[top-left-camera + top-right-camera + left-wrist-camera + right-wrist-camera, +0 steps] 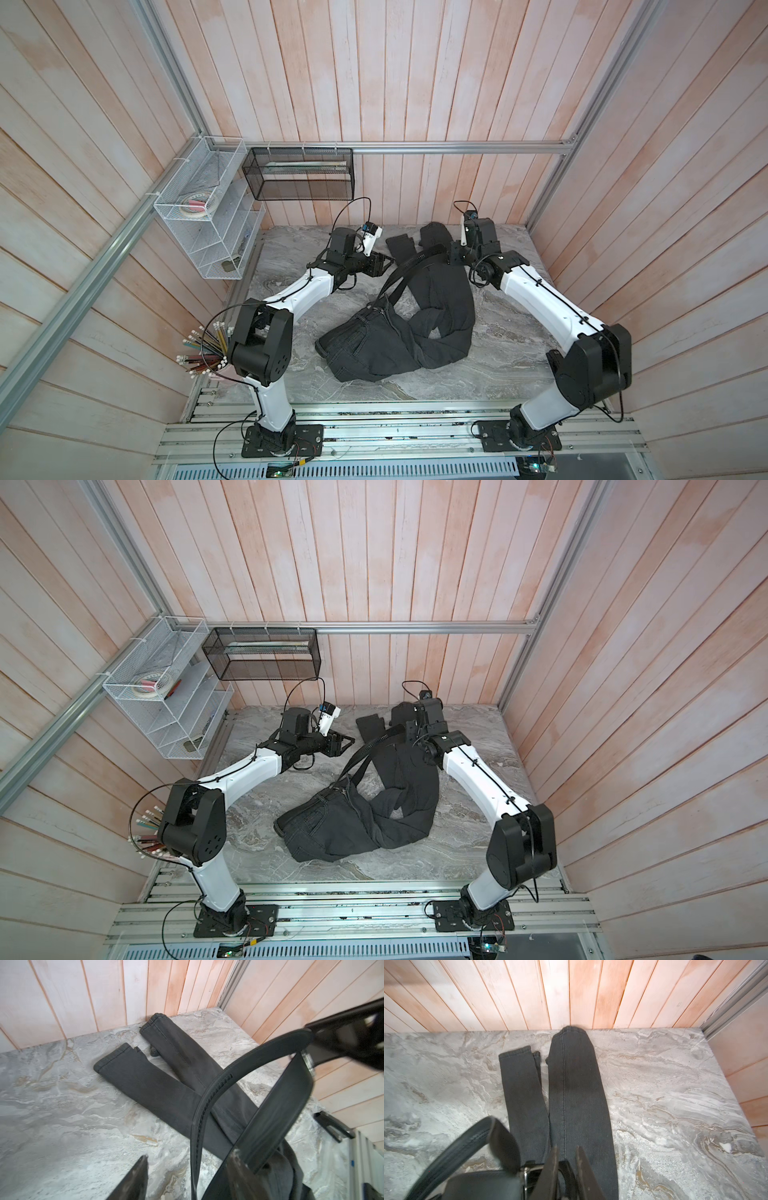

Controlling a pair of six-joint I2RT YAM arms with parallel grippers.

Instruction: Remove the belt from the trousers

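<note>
The belt still goes into the waist (384,303), and its buckle end is in my right gripper. My left gripper should take the buckle (308,1060) so that my right gripper is free.
Black trousers (440,299) (411,783) lie crumpled on the marble table (274,275), waist toward the front, both legs (571,1084) (145,1082) reaching the back wall. The black belt (399,278) (361,762) rises in a doubled loop from the waist to my right gripper (451,251) (409,731) (567,1148), which is shut on the belt's buckle end (525,1176). Just left of the raised belt (280,1095) my left gripper (390,262) (351,742) (190,1153) stands open. One strap edge shows between its fingers, untouched.
A white wire rack (208,216) hangs on the left wall and a black mesh basket (299,174) on the back wall. A fan of thin coloured sticks shows just left of the left arm's black elbow. Aluminium rails (395,432) run along the table's front edge.
</note>
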